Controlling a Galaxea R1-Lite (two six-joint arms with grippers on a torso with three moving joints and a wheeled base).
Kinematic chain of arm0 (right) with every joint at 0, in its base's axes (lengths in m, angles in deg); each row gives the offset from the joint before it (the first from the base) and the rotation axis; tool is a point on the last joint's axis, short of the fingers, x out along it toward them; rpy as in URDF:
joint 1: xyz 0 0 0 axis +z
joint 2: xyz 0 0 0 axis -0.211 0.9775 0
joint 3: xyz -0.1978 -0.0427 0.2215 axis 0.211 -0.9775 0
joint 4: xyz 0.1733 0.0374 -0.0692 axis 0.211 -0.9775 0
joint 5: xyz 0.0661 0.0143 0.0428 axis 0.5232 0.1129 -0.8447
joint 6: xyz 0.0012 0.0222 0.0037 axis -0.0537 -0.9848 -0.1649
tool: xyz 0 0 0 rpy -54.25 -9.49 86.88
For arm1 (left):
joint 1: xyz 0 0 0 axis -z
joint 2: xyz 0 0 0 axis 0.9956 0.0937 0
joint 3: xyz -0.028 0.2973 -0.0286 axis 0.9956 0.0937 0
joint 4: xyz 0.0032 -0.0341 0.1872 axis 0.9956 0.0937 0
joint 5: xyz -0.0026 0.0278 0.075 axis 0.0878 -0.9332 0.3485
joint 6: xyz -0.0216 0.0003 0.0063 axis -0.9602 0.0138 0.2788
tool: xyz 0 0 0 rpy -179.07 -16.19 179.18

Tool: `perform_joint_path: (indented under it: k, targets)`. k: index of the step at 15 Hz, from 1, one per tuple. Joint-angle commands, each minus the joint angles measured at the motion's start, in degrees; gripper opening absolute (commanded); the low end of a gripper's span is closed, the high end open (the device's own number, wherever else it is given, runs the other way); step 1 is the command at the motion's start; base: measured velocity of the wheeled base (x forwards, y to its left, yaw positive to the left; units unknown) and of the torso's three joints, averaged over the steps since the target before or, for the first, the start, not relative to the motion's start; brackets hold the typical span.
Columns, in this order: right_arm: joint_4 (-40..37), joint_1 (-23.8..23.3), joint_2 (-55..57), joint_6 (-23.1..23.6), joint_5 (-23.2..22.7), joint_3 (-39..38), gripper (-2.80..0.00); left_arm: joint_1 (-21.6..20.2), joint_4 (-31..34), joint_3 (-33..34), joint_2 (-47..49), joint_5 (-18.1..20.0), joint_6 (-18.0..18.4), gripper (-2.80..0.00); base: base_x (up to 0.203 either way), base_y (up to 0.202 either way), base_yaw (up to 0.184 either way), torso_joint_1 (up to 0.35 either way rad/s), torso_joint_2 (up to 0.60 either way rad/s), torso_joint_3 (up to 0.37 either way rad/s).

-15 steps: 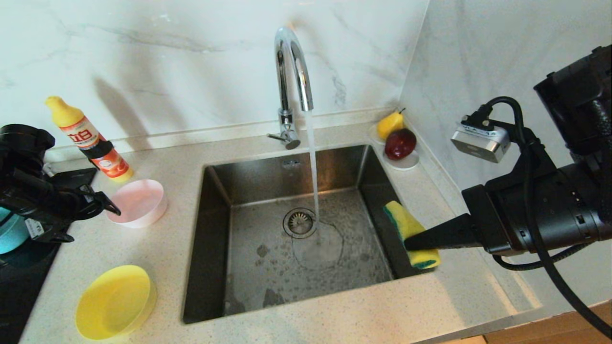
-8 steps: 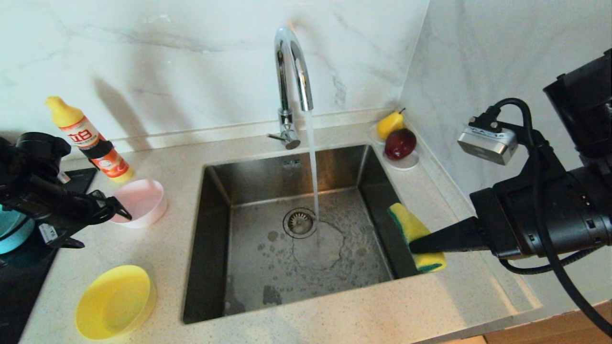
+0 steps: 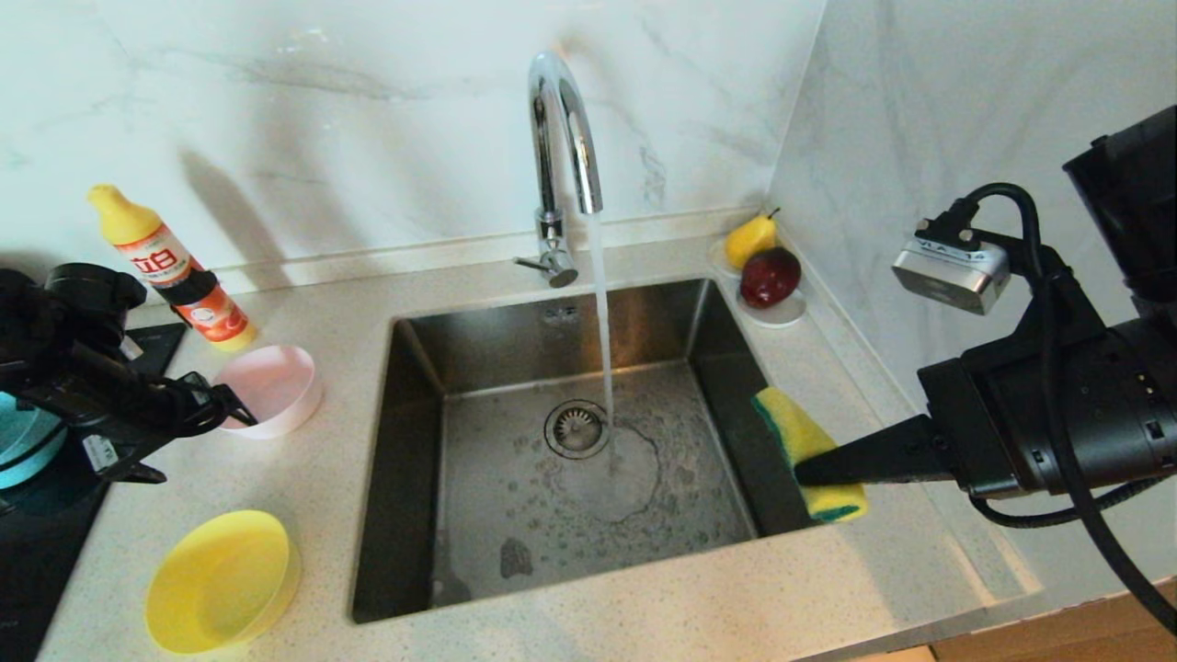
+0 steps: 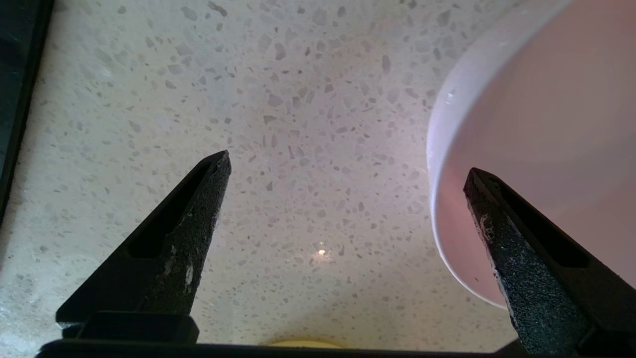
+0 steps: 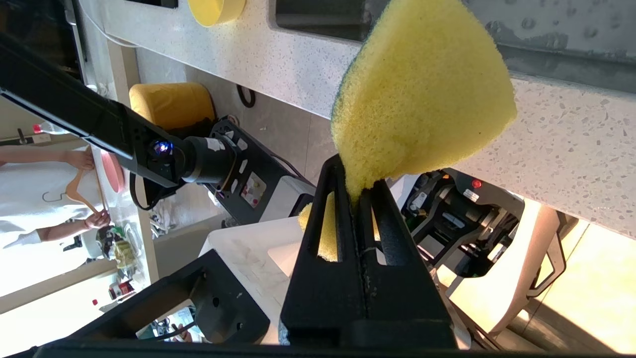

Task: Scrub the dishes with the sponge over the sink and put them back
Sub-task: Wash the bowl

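My left gripper has one finger just inside the pink bowl's rim and the other far outside, so the pink bowl will slide along as my fingers close.
The pale pink bowl (image 3: 271, 391) sits on the counter left of the sink (image 3: 414, 441). My left gripper (image 3: 234, 409) is open at its near rim. In the left wrist view that gripper (image 4: 348, 163) has one finger over the pink bowl (image 4: 546, 124) and the other over bare counter. The yellow bowl (image 3: 221, 581) lies nearer the front edge. The light blue bowl (image 3: 23, 441) is mostly hidden behind the left arm. My right gripper (image 3: 809, 471) is shut on the sponge (image 3: 805, 432) at the sink's right rim. The right wrist view shows the sponge (image 5: 427, 89) pinched flat in that gripper (image 5: 355, 184).
Water runs from the chrome tap (image 3: 561, 119) onto the basin floor by the drain (image 3: 577, 428). A detergent bottle (image 3: 170, 271) stands behind the pink bowl. A saucer (image 3: 782, 315) with a pear and an apple sits in the back right corner. A black cooktop (image 3: 37, 542) borders the counter's left end.
My left gripper has moved in closer to the pink bowl's rim. The right gripper with the sponge has drifted slightly right. Water keeps running.
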Motion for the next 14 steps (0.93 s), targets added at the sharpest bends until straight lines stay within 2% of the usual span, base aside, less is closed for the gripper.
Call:
perform_joint_path:
  k: [1,2,3,4,9,14]
  targets:
    - [-0.21,0.01,-0.28,-0.17,-0.1,0.06,-2.8,-0.01,0.21,-0.05,0.77,-0.01,-0.15,0.0,0.0,0.0,0.0,0.0,0.0,0.0]
    - [-0.21,0.01,-0.58,-0.17,-0.13,0.06,-2.8,-0.01,0.21,-0.06,0.77,-0.01,-0.15,0.0,0.0,0.0,0.0,0.0,0.0,0.0]
    - [-0.3,0.01,-0.6,-0.17,-0.13,0.01,-2.8,-0.01,0.21,-0.06,0.77,-0.01,-0.15,-1.14,0.0,0.0,0.0,0.0,0.0,0.0]
    - [-0.3,-0.01,-0.6,-0.25,-0.05,-0.03,-2.8,-0.01,0.21,-0.14,0.96,-0.01,-0.15,-2.8,0.0,0.0,0.0,0.0,0.0,0.0]
    - [-0.21,0.01,-0.77,-0.25,-0.13,-0.47,-2.8,-0.21,-1.3,-1.09,1.75,-1.42,-0.93,-2.8,0.0,0.0,0.0,0.0,0.0,0.0]
    - [-0.12,-0.07,-0.42,-0.17,-0.13,0.0,-2.8,-2.67,-1.33,-3.48,2.53,-2.21,-1.73,-2.8,0.0,0.0,0.0,0.0,0.0,0.0]
